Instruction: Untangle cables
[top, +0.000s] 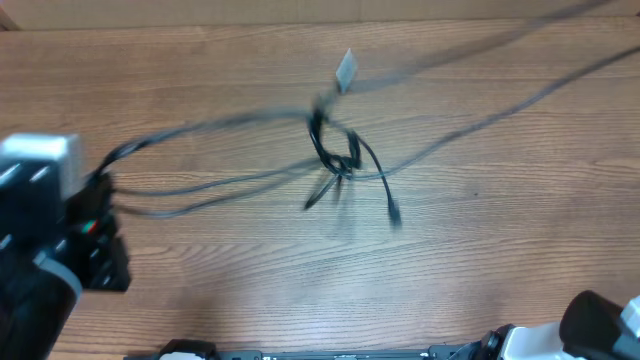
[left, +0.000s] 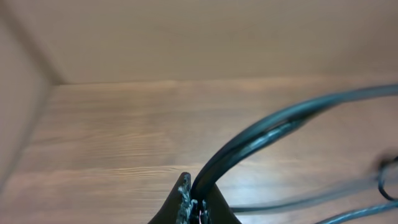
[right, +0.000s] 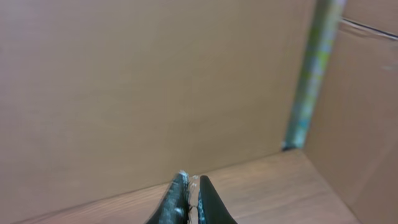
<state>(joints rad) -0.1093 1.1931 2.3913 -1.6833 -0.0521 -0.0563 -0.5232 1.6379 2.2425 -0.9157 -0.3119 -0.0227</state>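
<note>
My left gripper should put the cables down before my right gripper picks into the knot (top: 342, 158), because the stretched parts of the cables are still caught in the black knot (top: 338, 148).
The cables (top: 335, 150) form a small black knot mid-table, with a white plug end (top: 345, 68) just behind it. Two loose plug ends (top: 393, 212) hang toward the front. Several strands run left to my left gripper (top: 103, 185), which is shut on them. In the left wrist view a black cord (left: 267, 130) arcs up and to the right out of that gripper (left: 198, 202). Other strands stretch blurred to the upper right, out of the overhead view. My right gripper (right: 191, 186) is shut and faces a cardboard wall. No cord shows between its fingers.
Brown cardboard walls (right: 155, 81) enclose the wooden table (top: 230, 270), with a taped corner strip (right: 311, 74) at the right. The left arm's body (top: 40, 250) fills the left edge of the overhead view. Part of the right arm (top: 600, 325) sits at the bottom right.
</note>
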